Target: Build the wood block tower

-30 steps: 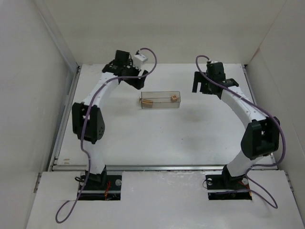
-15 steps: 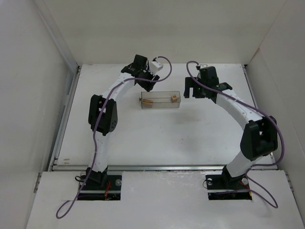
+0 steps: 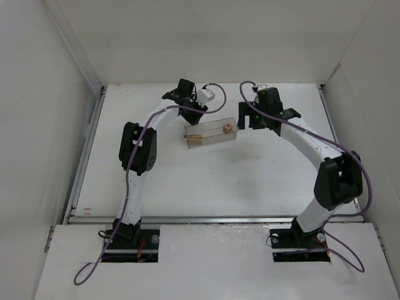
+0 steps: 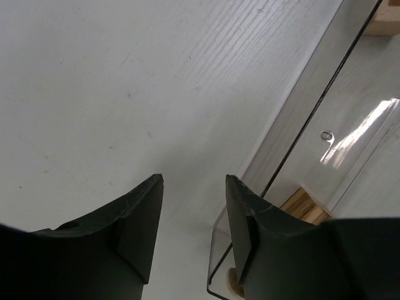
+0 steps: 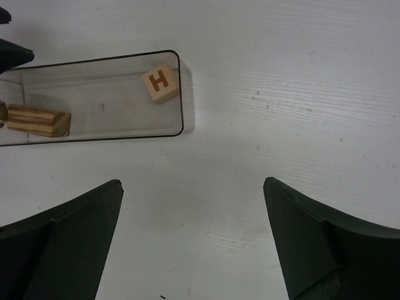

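Observation:
Next, my left gripper pinches the box's far rim (image 3: 214, 121) and turns the plastic box (image 3: 211, 132), as it lies slantwise to the gripper, before gripping across both its long sides.
Light-tan wooden blocks lie inside a long clear plastic box (image 3: 211, 132) at the table's far middle. A cube marked H (image 5: 160, 82) sits at the box's right end, also seen from above (image 3: 228, 127). Layered wood pieces (image 5: 37, 120) lie at its left end (image 3: 195, 138). No upright column of blocks shows. My left gripper (image 3: 190, 115) is open and empty at the box's left far corner; in its wrist view (image 4: 194, 178) the right finger (image 4: 250, 212) overlaps the box edge (image 4: 300, 144). My right gripper (image 3: 245, 119) is wide open and empty just right of the box, over bare table (image 5: 192, 182).
White walls close in the table on the left, back and right. A metal rail (image 3: 212, 219) runs along the near edge in front of the arm bases. Both arms reach over the far half of the table, with purple cables looping over them.
Both grippers have closed in on the box, the left moving right and the right moving left. The box has turned, its left end swung toward the near side.

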